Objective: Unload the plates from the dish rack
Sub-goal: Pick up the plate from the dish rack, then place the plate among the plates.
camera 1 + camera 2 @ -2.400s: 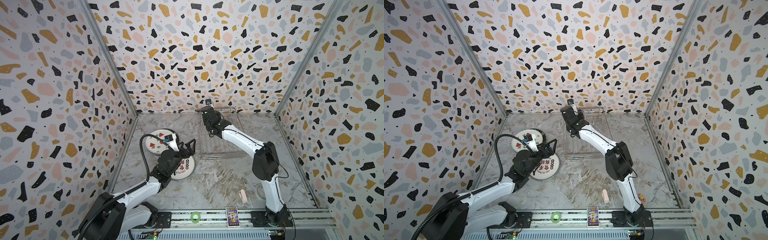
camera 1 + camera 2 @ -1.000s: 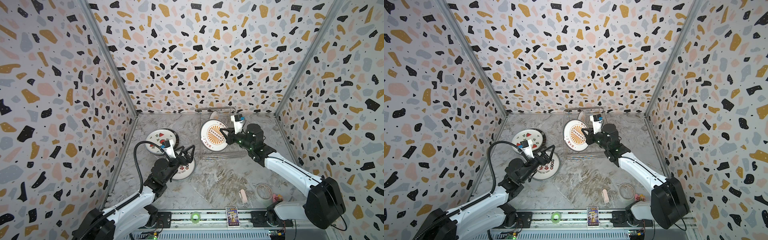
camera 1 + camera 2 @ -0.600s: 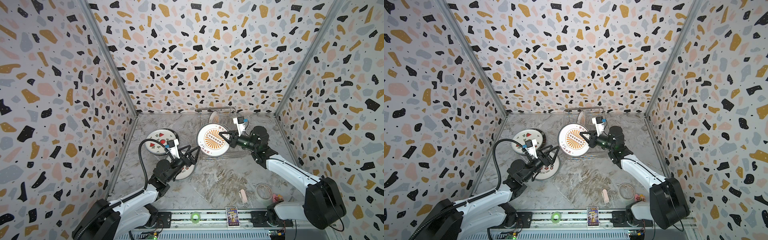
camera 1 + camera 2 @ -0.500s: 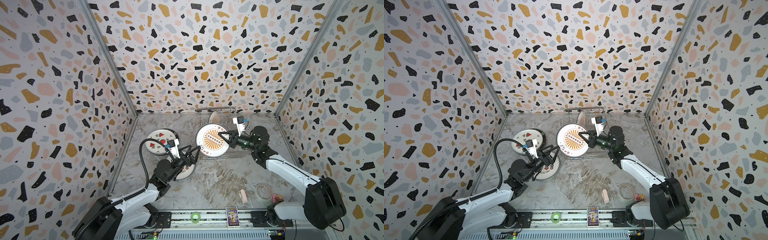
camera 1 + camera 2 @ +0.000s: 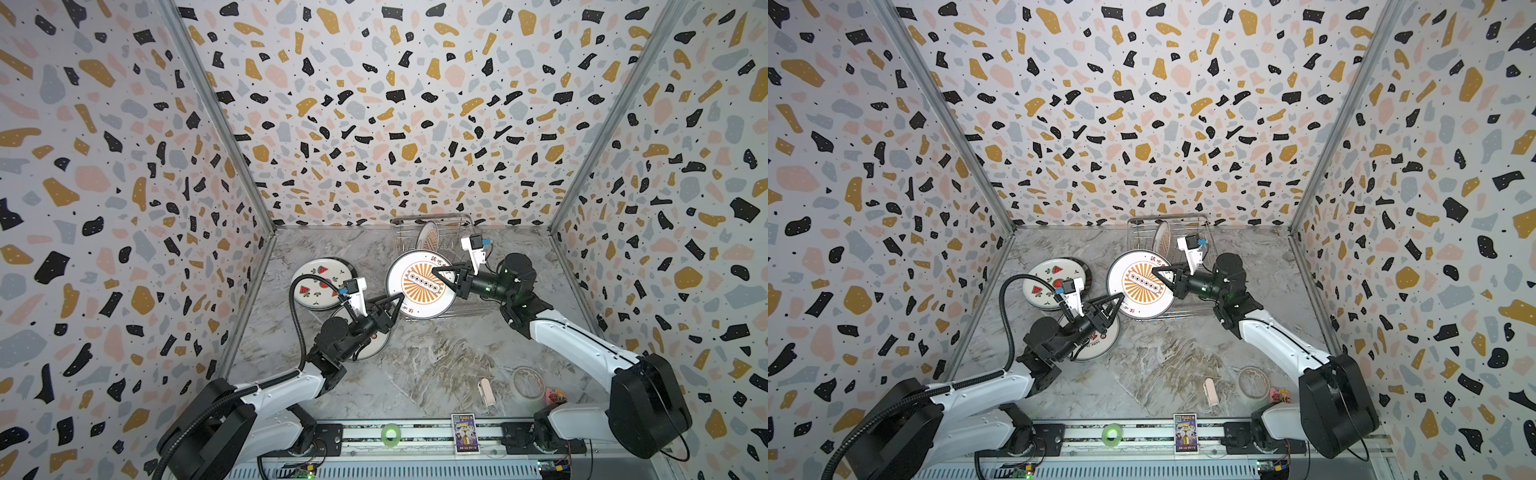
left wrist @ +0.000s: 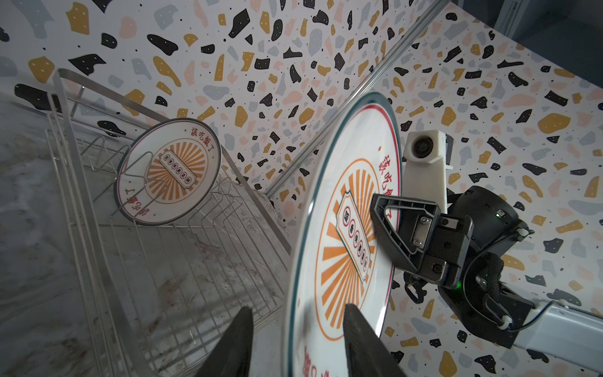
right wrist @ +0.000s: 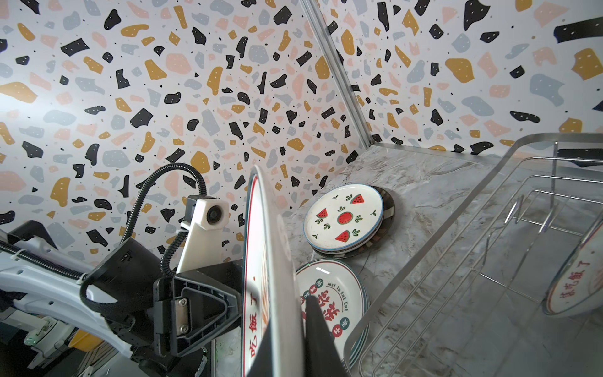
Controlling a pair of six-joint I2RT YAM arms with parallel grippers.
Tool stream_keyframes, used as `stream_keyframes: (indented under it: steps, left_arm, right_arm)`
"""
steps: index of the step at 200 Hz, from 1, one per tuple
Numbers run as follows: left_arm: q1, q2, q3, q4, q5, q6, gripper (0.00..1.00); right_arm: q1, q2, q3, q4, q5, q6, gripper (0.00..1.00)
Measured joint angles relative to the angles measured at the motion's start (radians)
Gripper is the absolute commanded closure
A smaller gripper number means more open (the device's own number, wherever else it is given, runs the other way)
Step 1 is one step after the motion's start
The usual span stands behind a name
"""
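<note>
I should have my left gripper take over the held sunburst plate (image 5: pixel 419 284) and put it down where the red-lettered plate (image 5: pixel 372 345) lies, because that spot is under my left arm and far from my right gripper.
My right gripper (image 5: pixel 436 274) (image 7: pixel 287 326) is shut on the rim of an orange-sunburst plate (image 5: pixel 419 284) (image 5: pixel 1140 284), held on edge in the air in front of the dish rack (image 5: pixel 436 216) (image 6: pixel 65 107). My left gripper (image 5: pixel 397 301) (image 6: pixel 298 308) straddles the opposite rim of this plate (image 6: pixel 346 228). One finger lies over its face, and a gap shows between the other finger and its back. A second sunburst plate (image 6: pixel 169 169) (image 5: pixel 429 237) stands in the rack. A watermelon plate (image 5: pixel 322 282) tops a stack at the left. A red-lettered plate (image 5: pixel 1100 345) lies under my left arm.
A translucent tape roll (image 5: pixel 528 382) and a small pink object (image 5: pixel 486 392) lie at the front right of the marble floor. Patterned walls close in three sides. A rail with a green disc (image 5: pixel 390 434) runs along the front edge.
My right arm carried the sunburst plate toward the front, away from the rack. My left gripper moved right to the sunburst plate's rim, and its jaws narrowed around it.
</note>
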Motion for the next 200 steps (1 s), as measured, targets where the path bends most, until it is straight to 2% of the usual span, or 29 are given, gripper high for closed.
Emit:
stream_keyframes:
  steps: [35,56,80,103,119,153,175,200]
  left_arm:
    - [-0.001,0.001,0.000,0.011,0.001,-0.015,0.82]
    - [0.000,0.000,0.000,0.006,-0.004,-0.031,0.95]
    - [0.000,-0.007,0.000,0.009,0.000,-0.072,1.00]
    - [0.000,-0.013,0.001,-0.003,0.000,-0.086,1.00]
    - [0.000,-0.025,0.001,-0.017,-0.004,-0.089,1.00]
    - [0.000,-0.060,0.000,-0.092,-0.039,-0.071,1.00]
    - [0.000,-0.093,-0.002,-0.146,-0.064,-0.074,1.00]
    - [0.008,-0.140,-0.018,-0.177,-0.084,-0.083,1.00]
  right_arm:
    - [0.004,0.000,0.000,0.000,0.003,-0.005,0.93]
    - [0.008,0.002,0.000,0.000,0.009,-0.009,0.93]
    - [0.002,0.012,0.001,0.011,0.008,-0.013,0.90]
    - [0.004,0.016,0.001,0.011,0.010,-0.014,0.89]
    - [0.007,0.018,0.003,0.011,0.013,-0.015,0.78]
    - [0.033,0.022,0.005,-0.011,0.038,-0.043,0.42]
    - [0.039,0.020,0.005,-0.015,0.056,-0.054,0.33]
    - [0.039,0.010,0.005,-0.034,0.097,-0.061,0.28]
